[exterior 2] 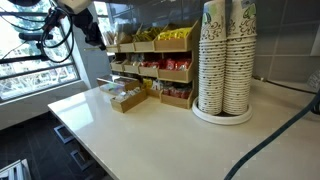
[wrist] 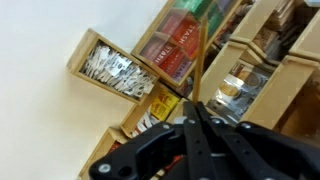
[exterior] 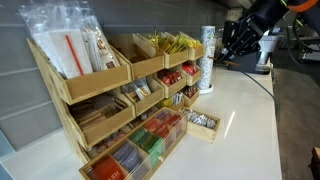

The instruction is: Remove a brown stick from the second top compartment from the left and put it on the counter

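The brown stick (wrist: 201, 58) is hanging clear of the bins and the white counter (exterior: 238, 127) beside the sachet box is open, so my gripper should keep going down until the stick rests there.
In the wrist view my gripper (wrist: 194, 105) is shut on a thin brown stick (wrist: 201, 55), which runs straight out from the fingertips over the rack's lower bins. In both exterior views the gripper (exterior: 228, 50) (exterior 2: 95, 35) hangs in the air above the white counter (exterior: 240, 120) (exterior 2: 170, 130), off the end of the tiered wooden rack (exterior: 100, 120). The second top compartment (exterior: 142, 56) is a pale slope-fronted bin between the bin of straws and the bin of yellow packets. The stick is thin but plain to see in the exterior views.
Tall stacks of paper cups (exterior 2: 225, 60) (exterior: 207, 55) stand on the counter beside the rack. A small wooden box of sachets (exterior: 203, 122) (exterior 2: 125, 97) (wrist: 115, 70) sits in front of the rack. A cable (exterior 2: 280, 125) crosses the counter.
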`<state>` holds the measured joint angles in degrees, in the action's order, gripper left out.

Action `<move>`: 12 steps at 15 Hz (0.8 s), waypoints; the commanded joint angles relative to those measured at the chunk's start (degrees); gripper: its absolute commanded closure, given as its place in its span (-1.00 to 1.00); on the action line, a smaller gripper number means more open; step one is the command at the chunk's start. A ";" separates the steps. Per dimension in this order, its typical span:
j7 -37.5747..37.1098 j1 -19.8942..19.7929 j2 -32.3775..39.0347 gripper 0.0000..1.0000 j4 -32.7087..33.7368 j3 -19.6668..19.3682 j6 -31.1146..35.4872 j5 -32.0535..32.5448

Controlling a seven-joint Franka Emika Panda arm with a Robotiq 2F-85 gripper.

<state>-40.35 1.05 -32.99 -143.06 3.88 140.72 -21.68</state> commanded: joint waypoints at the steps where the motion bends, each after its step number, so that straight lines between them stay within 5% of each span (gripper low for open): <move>1: -1.33 -4.47 -0.73 0.98 -1.45 0.97 -5.56 4.18; 7: -2.54 -8.68 2.99 0.98 -1.96 2.73 -10.43 10.95; 12: -4.26 -10.21 8.40 0.98 -2.97 3.82 -8.20 16.99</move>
<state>-42.25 -7.76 -27.87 -145.92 6.49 131.14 -8.79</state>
